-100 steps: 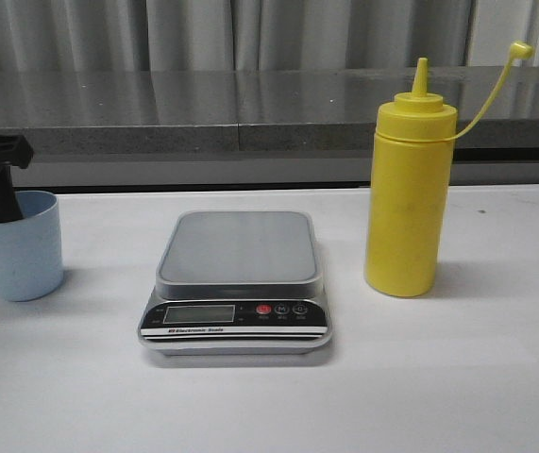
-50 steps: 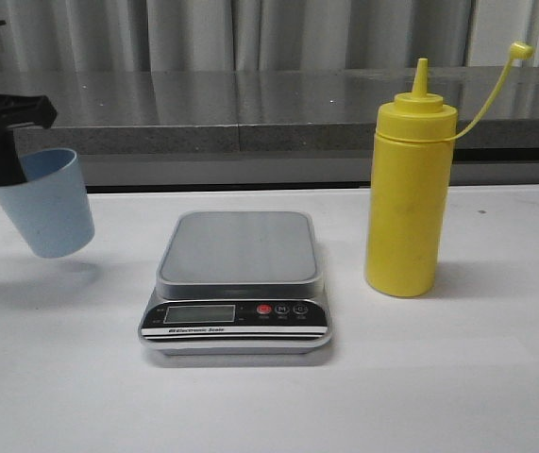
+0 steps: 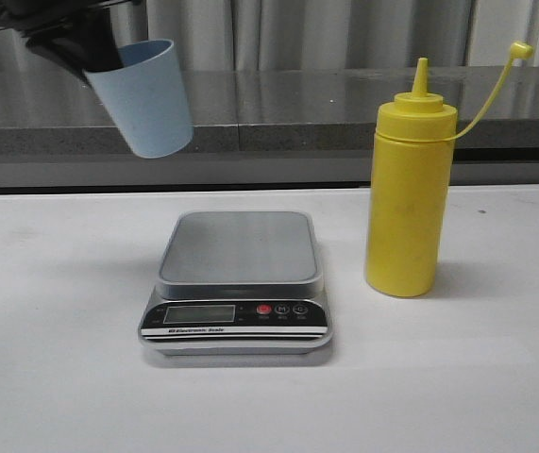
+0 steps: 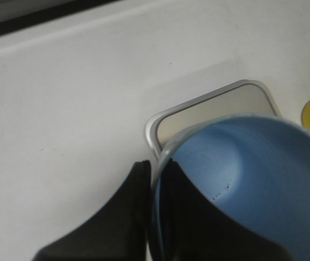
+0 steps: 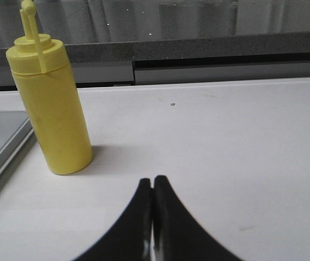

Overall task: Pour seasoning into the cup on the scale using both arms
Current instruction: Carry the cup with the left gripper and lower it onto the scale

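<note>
The pale blue cup is held by its rim in my left gripper, with its bottom toward the clear scale platform. I keep moving the cup down until it stands flat there.
My left gripper is shut on the rim of the pale blue cup, one finger inside and one outside, and holds it tilted high above the table, up and left of the scale. In the left wrist view the cup's empty inside shows, with the scale platform below it. The yellow seasoning bottle stands upright right of the scale, its cap hanging open on its tether. My right gripper is shut and empty, low over the table to the bottle's right.
A dark grey counter ledge runs along the back of the white table, with grey curtains behind it. The scale's display and red button face the front.
My left gripper has lifted the cup off the table at the far left and carried it up and to the right, toward the scale. The bottle, scale and right gripper have not moved.
</note>
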`<state>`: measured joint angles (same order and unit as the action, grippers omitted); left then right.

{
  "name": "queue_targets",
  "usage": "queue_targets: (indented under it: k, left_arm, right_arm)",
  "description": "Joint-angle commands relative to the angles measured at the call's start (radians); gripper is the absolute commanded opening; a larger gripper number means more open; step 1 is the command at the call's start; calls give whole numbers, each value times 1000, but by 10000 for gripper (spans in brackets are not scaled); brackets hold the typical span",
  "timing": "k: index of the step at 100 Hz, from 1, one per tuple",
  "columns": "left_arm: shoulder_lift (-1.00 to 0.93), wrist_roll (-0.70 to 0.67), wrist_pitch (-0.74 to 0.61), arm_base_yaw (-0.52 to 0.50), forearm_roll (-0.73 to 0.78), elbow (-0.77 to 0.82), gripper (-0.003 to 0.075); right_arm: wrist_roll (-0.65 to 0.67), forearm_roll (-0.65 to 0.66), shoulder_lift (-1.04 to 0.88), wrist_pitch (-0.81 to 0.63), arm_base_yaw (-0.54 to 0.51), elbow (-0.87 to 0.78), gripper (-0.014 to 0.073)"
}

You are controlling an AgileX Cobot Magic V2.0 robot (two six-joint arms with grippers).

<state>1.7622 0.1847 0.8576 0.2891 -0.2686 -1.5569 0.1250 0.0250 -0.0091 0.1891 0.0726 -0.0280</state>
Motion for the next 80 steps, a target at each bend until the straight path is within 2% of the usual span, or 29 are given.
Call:
queue_targets:
  k: [1, 36, 80]
  left_arm:
    - [-25, 1, -24, 43, 3, -68, -20]
    - [132, -7, 40, 132, 44, -178, -20]
    - [217, -7, 71, 180, 116, -200, -20]
  right_arm:
    - [-4, -3, -22, -82, -7, 18, -68]
    - [-4, -3, -22, -82, -7, 18, -68]
    - [-4, -3, -22, -82, -7, 18, -68]
